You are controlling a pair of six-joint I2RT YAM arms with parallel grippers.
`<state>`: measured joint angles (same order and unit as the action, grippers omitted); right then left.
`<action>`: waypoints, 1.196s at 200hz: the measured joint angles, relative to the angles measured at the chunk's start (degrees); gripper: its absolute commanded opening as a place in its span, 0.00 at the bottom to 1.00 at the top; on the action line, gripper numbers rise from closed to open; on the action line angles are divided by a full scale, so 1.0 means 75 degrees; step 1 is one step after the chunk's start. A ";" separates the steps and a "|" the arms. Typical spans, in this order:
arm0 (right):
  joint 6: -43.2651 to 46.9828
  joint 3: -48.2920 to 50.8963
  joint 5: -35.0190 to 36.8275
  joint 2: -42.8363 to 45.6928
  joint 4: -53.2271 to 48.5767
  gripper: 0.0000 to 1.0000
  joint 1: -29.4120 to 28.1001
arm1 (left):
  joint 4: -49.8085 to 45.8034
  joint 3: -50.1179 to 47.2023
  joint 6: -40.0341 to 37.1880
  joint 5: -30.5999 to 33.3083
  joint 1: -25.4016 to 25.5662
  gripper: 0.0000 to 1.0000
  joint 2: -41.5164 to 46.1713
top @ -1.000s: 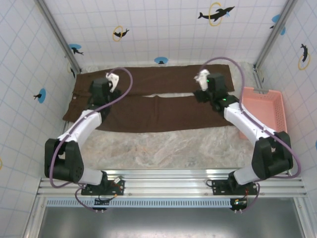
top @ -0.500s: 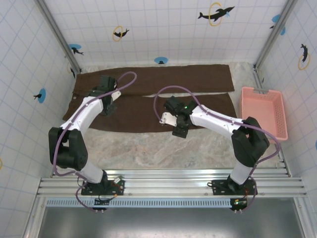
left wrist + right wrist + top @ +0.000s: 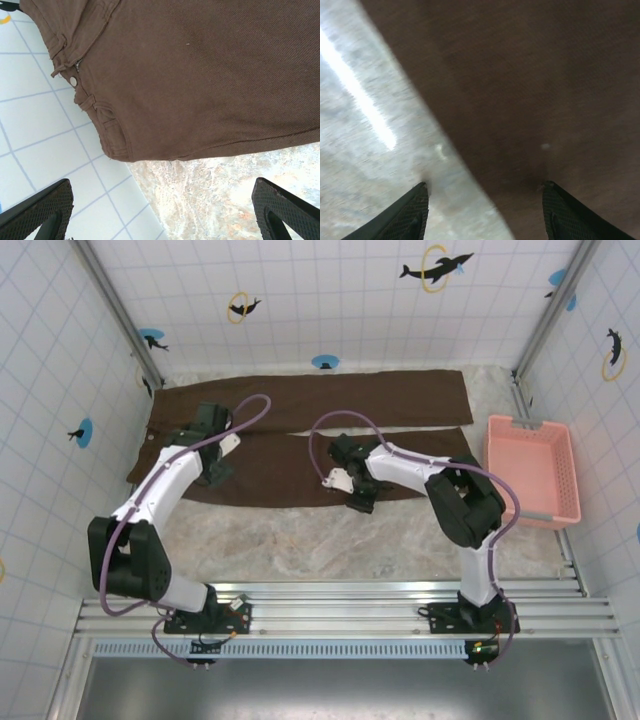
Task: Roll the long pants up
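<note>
I can see the near leg run on well past my right gripper (image 3: 358,496), so I expect its loose hem end (image 3: 452,443) to drag behind when I fold the leg over.
The long pants (image 3: 300,400) lie flat along the back of the table, dark brown, waistband at the left and both legs running right. My left gripper (image 3: 215,466) hovers over the hip area near the cloth's front edge. In the left wrist view the waistband with its button (image 3: 74,80) is at the upper left, and the left gripper (image 3: 160,217) is open, fingers far apart and empty. My right gripper (image 3: 358,496) is low at the near edge of the near leg. In the right wrist view it (image 3: 485,212) is open, astride that edge of the pants (image 3: 530,90).
A pink basket (image 3: 530,468) stands at the right wall. Marbled table top (image 3: 300,540) stretches bare in front of the pants. Tiled walls close in the left, back and right, with metal posts in the back corners.
My right arm has swung from the far right end of the legs to the near leg's front edge mid-table. The left gripper has shifted slightly nearer over the hip.
</note>
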<state>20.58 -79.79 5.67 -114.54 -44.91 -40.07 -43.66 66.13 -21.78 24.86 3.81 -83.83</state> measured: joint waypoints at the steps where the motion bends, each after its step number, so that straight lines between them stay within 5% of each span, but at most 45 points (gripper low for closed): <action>1: -0.0006 -0.0020 0.0000 -0.0012 0.0003 0.61 0.0015 | 0.0000 -0.0006 0.0000 -0.0003 0.0000 0.94 0.0006; 42: -0.0035 -0.0434 -0.0099 -0.0341 -0.0055 0.49 0.0283 | -0.0009 -0.0216 0.0052 -0.0105 0.0000 0.95 0.0184; 75: -0.0038 -0.0603 -0.0321 -0.0475 -0.0216 0.08 0.0271 | -0.0006 -0.0318 0.0052 -0.0254 0.0000 0.95 0.0195; 97: 0.0023 -0.0659 -0.0364 -0.0484 -0.0289 0.00 0.0274 | -0.0006 -0.0321 0.0058 -0.0361 0.0015 0.95 0.0198; 186: 0.0286 -0.1029 -0.0664 0.0915 -0.0877 0.00 0.0493 | 0.0119 -0.1145 0.0108 -0.0647 0.0332 0.95 0.0440; 239: 0.0291 -0.1084 -0.0988 0.0988 -0.0994 0.00 0.0874 | 0.0664 -0.1821 0.0079 -0.0434 0.0335 0.86 -0.0265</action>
<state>22.76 -87.92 -1.74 -107.13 -52.36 -33.52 -38.68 52.47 -21.19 21.61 6.33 -85.82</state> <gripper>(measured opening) 0.056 0.875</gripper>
